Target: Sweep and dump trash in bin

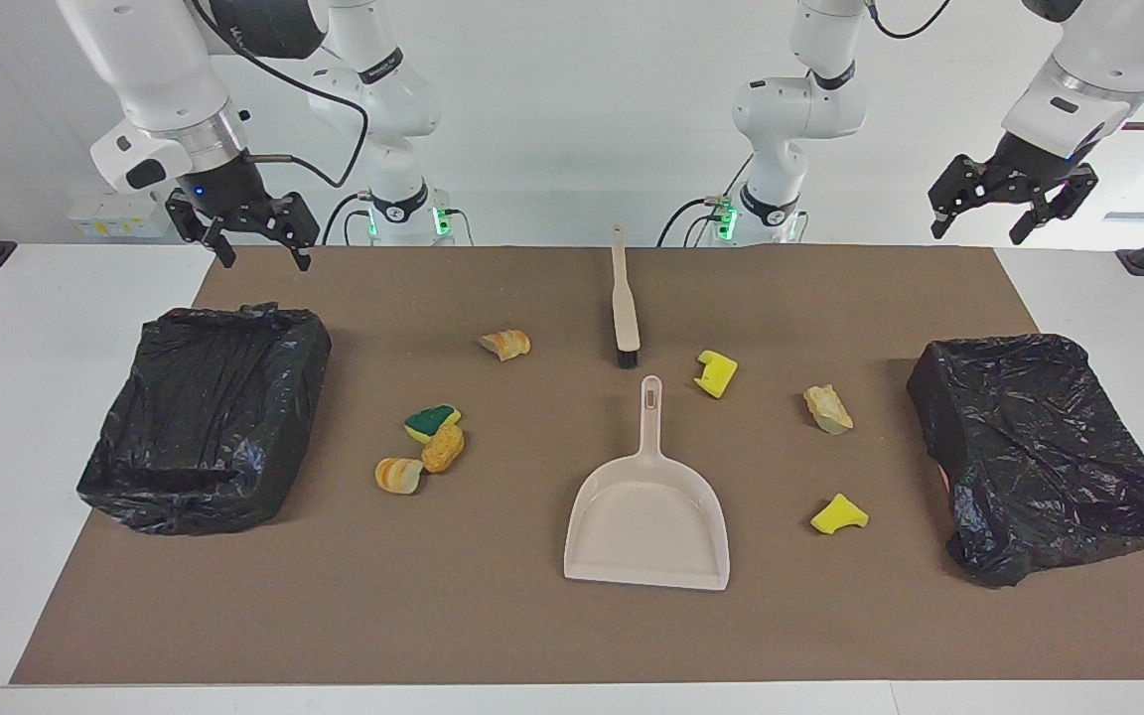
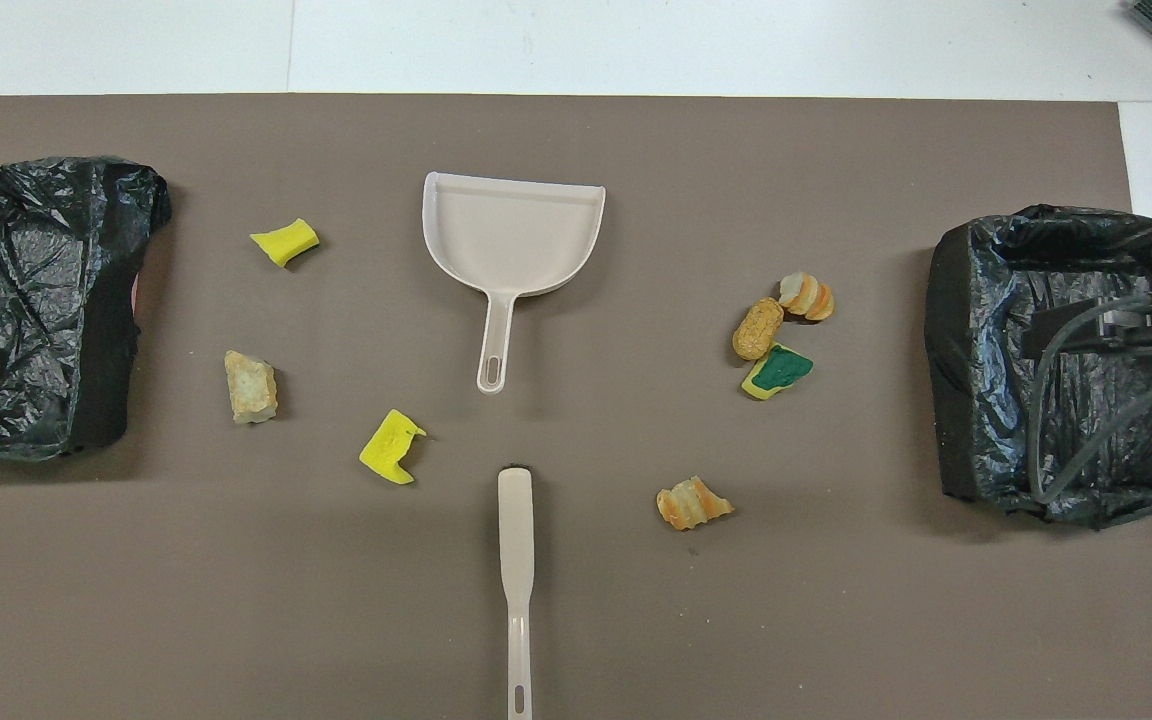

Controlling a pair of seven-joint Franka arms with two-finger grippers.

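The yellow sponge piece (image 2: 285,242) should flip over and reveal a hidden green side when the robot sweeps it, because the green-yellow sponge has a green side (image 2: 783,366).
Several scraps of trash lie loose on the brown mat: a yellow sponge piece (image 1: 716,372), a pale bread chunk (image 1: 828,409) and another yellow piece (image 1: 838,514) toward the left arm's end, and a green-yellow sponge (image 1: 431,422) with orange bread chunks (image 1: 443,449) toward the right arm's end. A beige dustpan (image 1: 646,506) lies mid-mat, and a beige brush (image 1: 624,308) lies nearer the robots. My right gripper (image 1: 266,260) hangs open above one black-lined bin (image 1: 135,497). My left gripper (image 1: 977,233) hangs open, high near the other bin (image 1: 939,397).
The dustpan (image 2: 513,235) has its handle pointing at the brush (image 2: 515,560). The bins (image 2: 101,340) (image 2: 956,400) sit at the mat's two ends, and white table surrounds the mat. The right arm's cable (image 2: 1046,400) hangs over its bin.
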